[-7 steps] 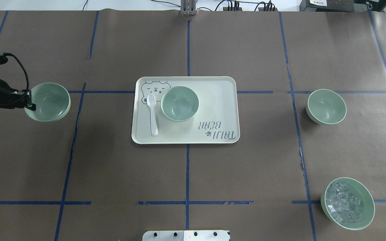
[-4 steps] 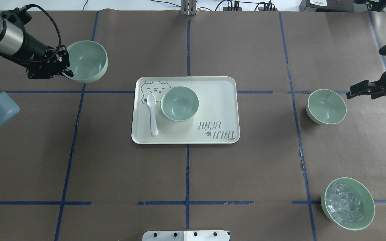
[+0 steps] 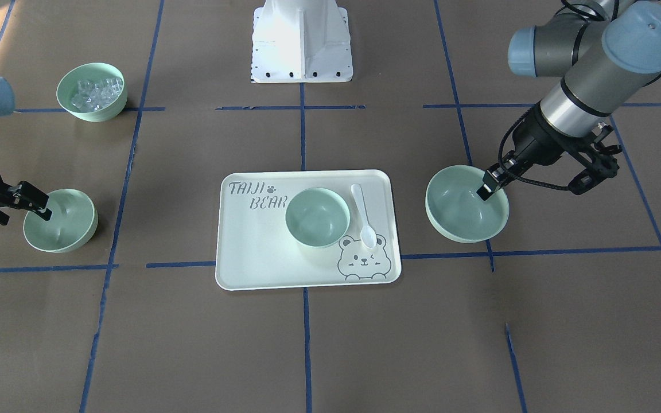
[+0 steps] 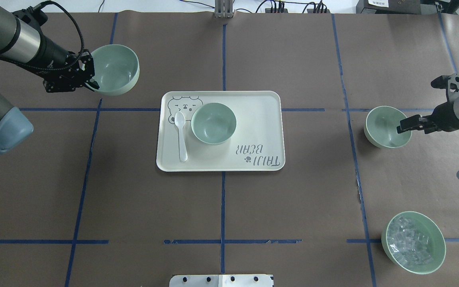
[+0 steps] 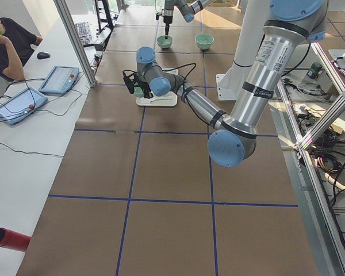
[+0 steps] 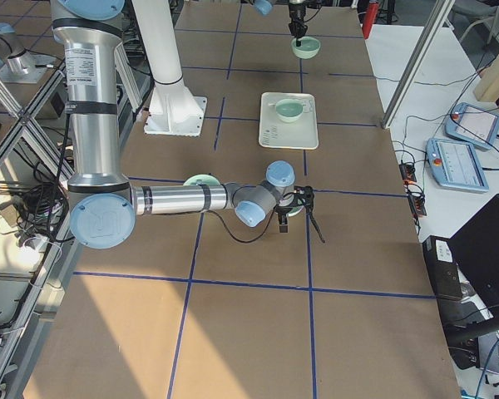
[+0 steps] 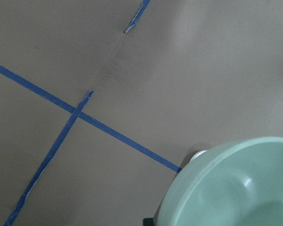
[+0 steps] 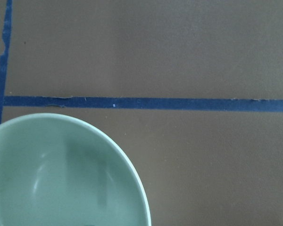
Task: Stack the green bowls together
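The bowl (image 3: 318, 217) on the cream tray is empty and has a wide opening. The bowl in my left gripper will nest partway in it, with its rim standing above the lower bowl's rim, when I stack it.
Four pale green bowls show. One bowl (image 4: 213, 122) (image 3: 317, 217) sits on the cream tray (image 4: 253, 159). My left gripper (image 4: 90, 81) (image 3: 488, 186) is shut on the rim of a second bowl (image 4: 114, 69) (image 3: 467, 203) and holds it above the table, far-left of the tray; that bowl fills the left wrist view's lower right (image 7: 231, 188). The third bowl (image 4: 387, 126) (image 3: 61, 221) rests on the table at the right. My right gripper (image 4: 403, 127) (image 3: 41, 209) is at its rim, one finger inside, jaws apart. That bowl shows in the right wrist view (image 8: 61, 174).
A white spoon (image 4: 181, 135) lies on the tray left of its bowl. A green bowl of clear cubes (image 4: 412, 242) (image 3: 92, 92) stands near right. The robot's base plate (image 4: 221, 280) is at the near edge. Blue tape lines cross the brown table.
My left gripper has lifted its bowl and carried it away from me and rightward, toward the tray. My right arm has come in and moved down to the right bowl's rim.
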{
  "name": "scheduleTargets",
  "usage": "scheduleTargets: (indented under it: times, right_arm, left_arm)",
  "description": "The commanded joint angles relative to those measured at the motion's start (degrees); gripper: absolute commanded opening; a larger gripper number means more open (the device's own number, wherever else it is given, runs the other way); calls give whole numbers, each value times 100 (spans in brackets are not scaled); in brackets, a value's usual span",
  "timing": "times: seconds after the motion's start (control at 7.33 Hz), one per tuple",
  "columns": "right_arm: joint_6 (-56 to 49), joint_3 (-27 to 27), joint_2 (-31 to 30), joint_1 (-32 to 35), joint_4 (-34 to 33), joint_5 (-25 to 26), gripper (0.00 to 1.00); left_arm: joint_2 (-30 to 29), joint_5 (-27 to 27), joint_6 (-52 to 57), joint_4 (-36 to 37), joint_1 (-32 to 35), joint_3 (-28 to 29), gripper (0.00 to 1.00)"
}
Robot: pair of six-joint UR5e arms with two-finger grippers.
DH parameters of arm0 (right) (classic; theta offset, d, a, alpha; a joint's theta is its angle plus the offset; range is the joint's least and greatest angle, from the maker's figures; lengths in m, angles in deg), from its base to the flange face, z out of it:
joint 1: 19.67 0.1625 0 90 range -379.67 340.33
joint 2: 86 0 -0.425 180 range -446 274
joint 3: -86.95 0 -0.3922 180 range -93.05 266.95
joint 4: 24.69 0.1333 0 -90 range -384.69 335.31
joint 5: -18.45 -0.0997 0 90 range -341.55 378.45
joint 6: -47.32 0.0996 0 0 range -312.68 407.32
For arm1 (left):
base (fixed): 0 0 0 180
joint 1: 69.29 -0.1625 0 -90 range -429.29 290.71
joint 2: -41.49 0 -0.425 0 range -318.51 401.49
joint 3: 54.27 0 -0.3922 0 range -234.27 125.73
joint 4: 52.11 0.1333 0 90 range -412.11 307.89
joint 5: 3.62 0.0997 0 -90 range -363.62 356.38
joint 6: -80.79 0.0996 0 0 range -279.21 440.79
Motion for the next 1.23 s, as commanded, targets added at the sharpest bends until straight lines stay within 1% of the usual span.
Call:
scheduleTargets:
  times: [0.0, 0.14, 0.27, 0.41, 0.55, 0.68, 0.95, 1.09]
  right_arm:
    - [29, 17, 29, -73, 15, -31, 25]
    - [29, 17, 29, -64, 15, -75, 0]
    - [29, 0, -5, -64, 24, -75, 0]
    - [20, -26, -6, -64, 24, -93, 0]
    - [20, -44, 12, -55, 15, -128, 0]
    - [29, -53, 47, 58, 15, -320, 0]
    - [38, -53, 187, 654, -64, -1074, 0]
    - [99, -53, 283, 813, -64, -1295, 0]
  left_arm:
    - [-9, 7, -10, 0, -15, 0, 0]
    - [-9, 7, -10, 0, -15, 0, 0]
    - [-9, 33, -10, 0, -59, 17, 0]
    - [-17, 86, -63, 0, -259, 44, 0]
    - [-218, 408, -550, 0, -636, 122, 0]
    - [-402, 672, -869, 44, -996, 184, 0]
    - [-833, 692, -933, 185, -1122, 446, 0]
    - [-1061, 701, -1055, 176, -1218, 683, 0]
